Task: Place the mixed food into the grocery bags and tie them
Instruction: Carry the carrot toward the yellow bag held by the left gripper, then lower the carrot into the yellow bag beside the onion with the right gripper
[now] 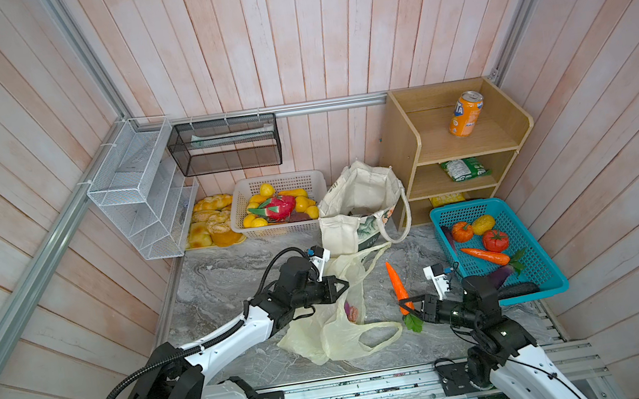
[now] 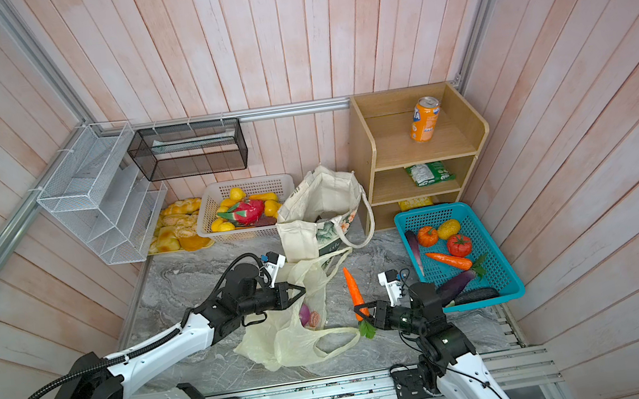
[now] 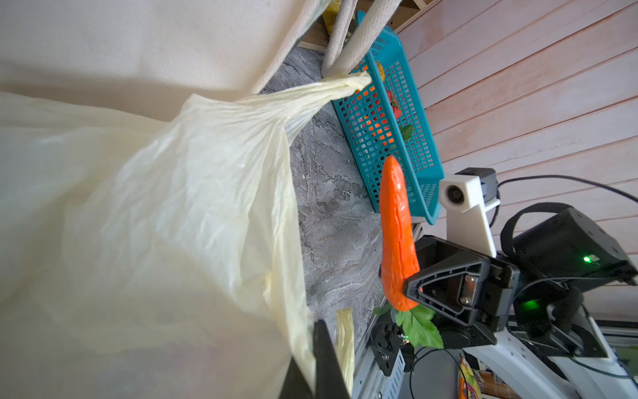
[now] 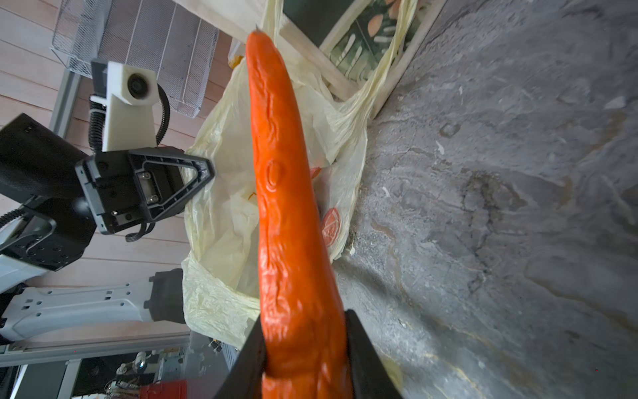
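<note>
The bag's opening [image 2: 317, 302] stays open toward the carrot because the bag's rim is raised. I should carry on moving the carrot in with my right gripper until it reaches the purple food [image 2: 304, 313].
The pale-yellow plastic grocery bag [image 1: 327, 333] [image 2: 282, 339] lies crumpled on the marble table, and small purple and orange-red food items [image 1: 351, 311] [image 2: 309, 317] show through it. My left gripper [image 1: 346, 285] [image 2: 302, 291] [image 3: 310, 373] is shut on the bag's upper rim [image 3: 155, 207], holding it raised. To the right of the bag, my right gripper [image 1: 405, 306] [image 2: 360, 312] [image 4: 303, 331] is shut on the thick leafy end of an orange carrot [image 1: 398, 282] [image 2: 354, 290] [image 3: 397, 224] [image 4: 283, 190], whose tip points toward the cream canvas tote [image 1: 359, 199] [image 2: 322, 204]. The tote stands open behind the bag.
A teal basket [image 1: 550, 275] at the right holds several vegetables. Behind it a wooden shelf [image 1: 405, 134] carries an orange soda can [image 1: 466, 114] and a green packet [image 1: 464, 169]. At the back left are a white fruit basket [image 1: 241, 194], bread [image 1: 208, 227] and wire racks [image 1: 140, 190].
</note>
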Controlling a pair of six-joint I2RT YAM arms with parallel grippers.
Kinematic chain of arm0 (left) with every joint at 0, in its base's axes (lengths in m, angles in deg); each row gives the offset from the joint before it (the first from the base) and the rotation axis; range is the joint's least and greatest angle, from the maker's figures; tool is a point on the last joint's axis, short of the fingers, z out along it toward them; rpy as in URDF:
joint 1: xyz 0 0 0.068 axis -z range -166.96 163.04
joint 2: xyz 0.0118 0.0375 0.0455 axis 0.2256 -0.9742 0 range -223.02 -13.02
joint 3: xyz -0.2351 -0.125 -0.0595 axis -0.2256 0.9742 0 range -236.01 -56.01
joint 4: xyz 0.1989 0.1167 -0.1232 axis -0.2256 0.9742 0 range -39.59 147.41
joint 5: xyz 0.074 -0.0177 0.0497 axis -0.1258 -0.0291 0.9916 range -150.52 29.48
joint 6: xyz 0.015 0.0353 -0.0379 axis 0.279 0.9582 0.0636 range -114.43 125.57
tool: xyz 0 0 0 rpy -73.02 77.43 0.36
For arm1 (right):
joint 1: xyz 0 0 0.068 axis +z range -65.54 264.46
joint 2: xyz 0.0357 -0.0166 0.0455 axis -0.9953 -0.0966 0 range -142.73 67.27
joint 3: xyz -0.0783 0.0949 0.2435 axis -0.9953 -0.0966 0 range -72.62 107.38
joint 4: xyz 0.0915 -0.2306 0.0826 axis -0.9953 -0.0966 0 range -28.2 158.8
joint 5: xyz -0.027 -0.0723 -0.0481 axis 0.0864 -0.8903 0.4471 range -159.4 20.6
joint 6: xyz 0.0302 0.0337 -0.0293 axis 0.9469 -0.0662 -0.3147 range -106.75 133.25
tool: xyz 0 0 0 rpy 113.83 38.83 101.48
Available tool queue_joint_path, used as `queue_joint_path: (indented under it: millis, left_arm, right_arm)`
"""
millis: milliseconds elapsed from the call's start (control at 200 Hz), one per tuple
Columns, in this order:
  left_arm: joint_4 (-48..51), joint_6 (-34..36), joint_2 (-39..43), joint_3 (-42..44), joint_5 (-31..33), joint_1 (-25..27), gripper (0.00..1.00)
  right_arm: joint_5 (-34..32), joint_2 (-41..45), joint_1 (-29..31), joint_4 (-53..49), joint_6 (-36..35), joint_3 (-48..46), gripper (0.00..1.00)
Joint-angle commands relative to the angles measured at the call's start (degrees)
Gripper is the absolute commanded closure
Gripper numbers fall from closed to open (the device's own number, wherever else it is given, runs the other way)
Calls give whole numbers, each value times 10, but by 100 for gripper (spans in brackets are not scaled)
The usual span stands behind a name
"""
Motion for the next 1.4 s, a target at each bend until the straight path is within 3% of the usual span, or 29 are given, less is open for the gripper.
queue_joint_path:
  millis: [0, 265, 500, 850, 1170, 1220, 1290, 1395]
  left_arm:
    - [7, 15, 5, -19, 3, -3, 100]
    - [8, 18, 5, -25, -9, -3, 100]
    - [8, 19, 5, -26, -18, -3, 100]
    - [7, 21, 2, -32, -27, -3, 100]
    - [-16, 14, -6, -28, -30, -3, 100]
    - [-26, 8, -6, -25, -29, -3, 100]
    - [-36, 2, -7, -22, -28, -3, 100]
    - [-38, 1, -8, -22, -27, -3, 100]
  right_arm:
    - [-37, -68, 42, 43, -31, 34, 83]
    - [-93, -277, 157, 68, -115, 147, 84]
    - [-63, -439, 183, 105, -149, 221, 84]
    - [-19, -568, 194, 177, -92, 291, 81]
    - [-61, -632, 221, 261, -11, 305, 77]
    - [-62, -648, 234, 279, 0, 301, 73]
    - [-60, -668, 249, 291, 1, 302, 52]
    - [-67, -669, 258, 277, -8, 302, 32]
